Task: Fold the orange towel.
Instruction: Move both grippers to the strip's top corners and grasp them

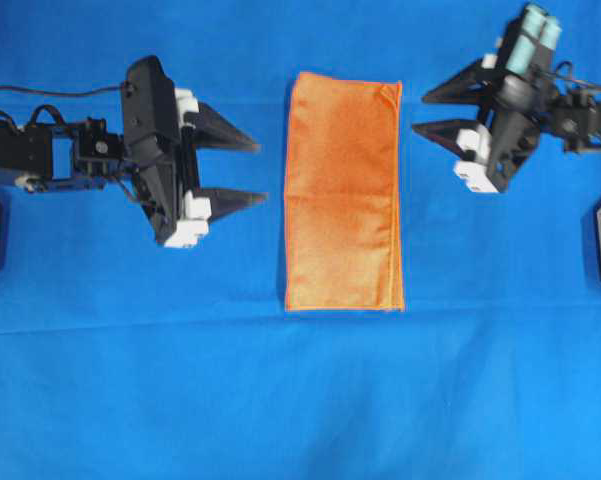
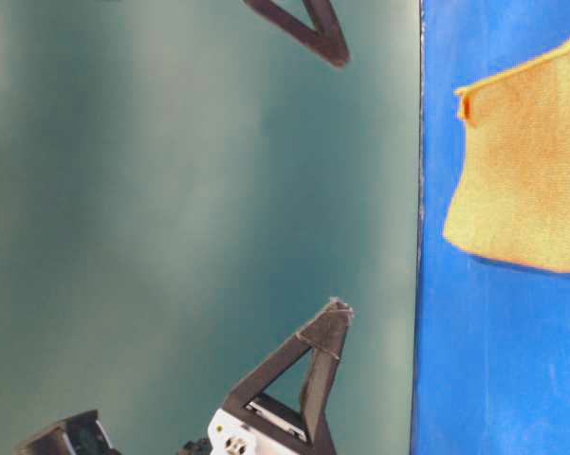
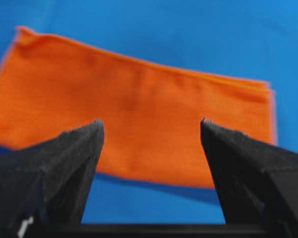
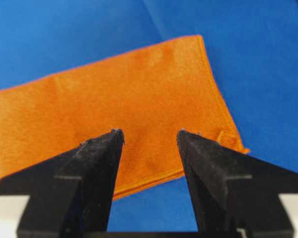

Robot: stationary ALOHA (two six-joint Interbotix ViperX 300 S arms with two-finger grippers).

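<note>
The orange towel has a faint crease across its middle, so I expect its far half to fold over onto the near half when the robot carries the towel's hem.
The orange towel lies flat on the blue cloth as a tall folded rectangle, its doubled edges along the right side. My left gripper hovers just left of the towel, open, its tips pointing at the left edge with nothing between them. In the left wrist view the orange towel fills the space beyond the spread fingers. My right gripper sits to the right of the towel's upper corner, open and empty. In the right wrist view the orange towel shows its hem beyond the fingertips.
A blue cloth covers the whole table. The table-level view shows one dark finger low down, another at the top, and the towel's raised corner at the right. Arm bases stand at both side edges.
</note>
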